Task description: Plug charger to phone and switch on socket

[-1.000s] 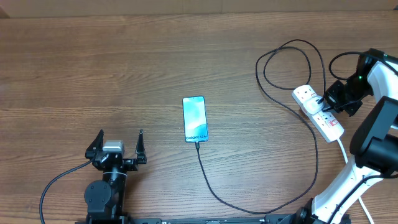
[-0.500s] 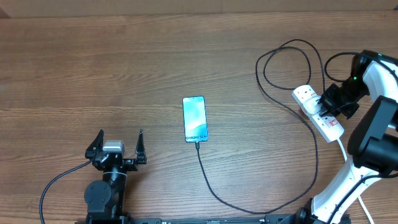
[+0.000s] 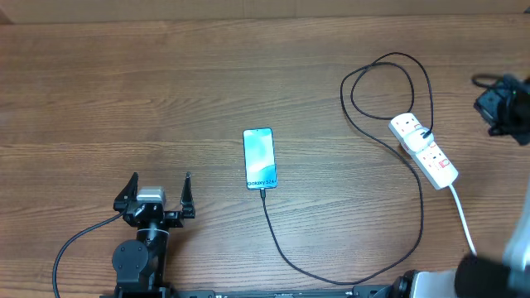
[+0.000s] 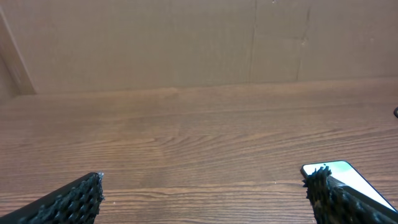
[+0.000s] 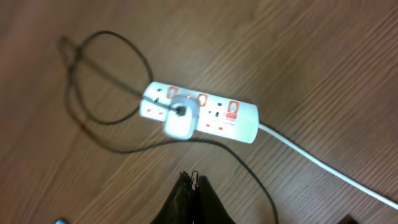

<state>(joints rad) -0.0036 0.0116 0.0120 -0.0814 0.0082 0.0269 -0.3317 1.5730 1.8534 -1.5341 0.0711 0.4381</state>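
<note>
The charger cable is in the lit phone's near end point(image 3: 262, 189), so my right gripper should go on moving back from the socket before it rests open at the front edge point(image 3: 445, 258).
The phone point(image 3: 258, 158) lies face up mid-table with its light blue screen lit; its corner shows in the left wrist view point(image 4: 336, 169). The black charger cable point(image 3: 270, 222) enters the phone's near end and loops right to a white adapter point(image 5: 180, 122) plugged into the socket point(image 3: 424, 150). In the right wrist view the socket point(image 5: 214, 112) shows red switches. My right gripper point(image 3: 495, 106) hangs blurred at the right edge, well off the socket, fingers pressed together point(image 5: 191, 178) and holding nothing. My left gripper point(image 3: 161, 176) rests open at the front left point(image 4: 202, 186), empty.
The socket's thick white cord point(image 3: 462, 217) runs toward the front right edge, near the right arm's base point(image 3: 447, 285). The charger cable forms a wide loop point(image 3: 389, 58) behind the socket. A cardboard wall point(image 4: 186, 43) stands at the table's far edge.
My right gripper has pulled away from the socket, rising toward the right edge. The left arm, phone and cable have not moved.
</note>
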